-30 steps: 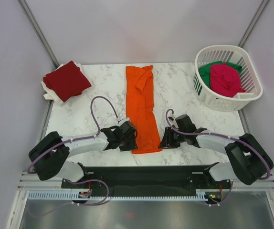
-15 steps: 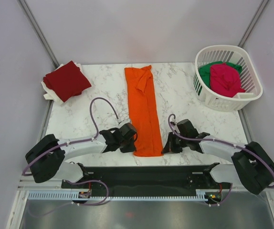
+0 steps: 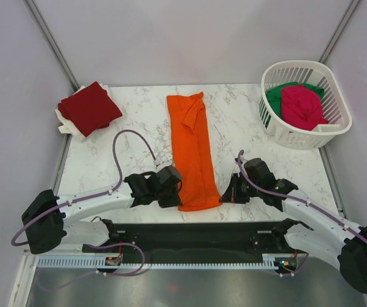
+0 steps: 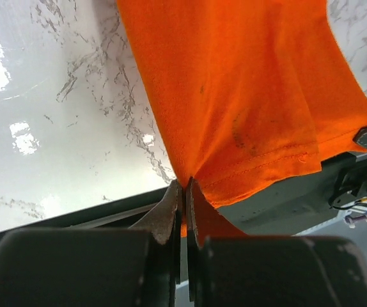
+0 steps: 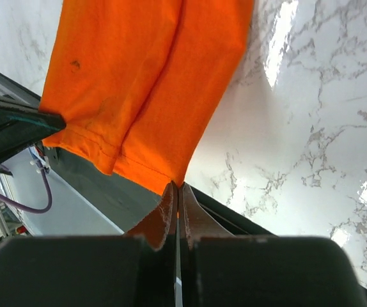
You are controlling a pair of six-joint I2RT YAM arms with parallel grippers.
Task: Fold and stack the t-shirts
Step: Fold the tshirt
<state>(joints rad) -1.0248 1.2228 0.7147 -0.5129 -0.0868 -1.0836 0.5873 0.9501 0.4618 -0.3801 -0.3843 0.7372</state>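
The orange t-shirt lies straight with both hem corners (image 3: 219,202) in my grippers, so my right gripper should continue folding the hem over until it reaches the t-shirt's middle (image 3: 192,133).
The orange t-shirt (image 3: 192,149) lies folded into a long narrow strip down the middle of the marble table, its hem at the near edge. My left gripper (image 3: 176,194) is shut on the hem's left corner (image 4: 193,185). On the hem's right corner (image 5: 171,176) my right gripper (image 3: 225,194) is shut too. A folded dark red t-shirt (image 3: 89,107) rests at the far left corner. The magenta-pink t-shirt (image 3: 302,106) and the green t-shirt (image 3: 275,97) sit crumpled in the white basket (image 3: 337,121).
The white lattice basket stands at the far right of the table. White cloth (image 3: 64,121) pokes out under the dark red shirt. A black rail (image 3: 190,233) runs along the near table edge under the arms. Grey walls close in on both sides.
Both grippers have shut on the near corners of the orange shirt's hem. Both arms have drawn back toward the near edge, and the hem has shifted slightly.
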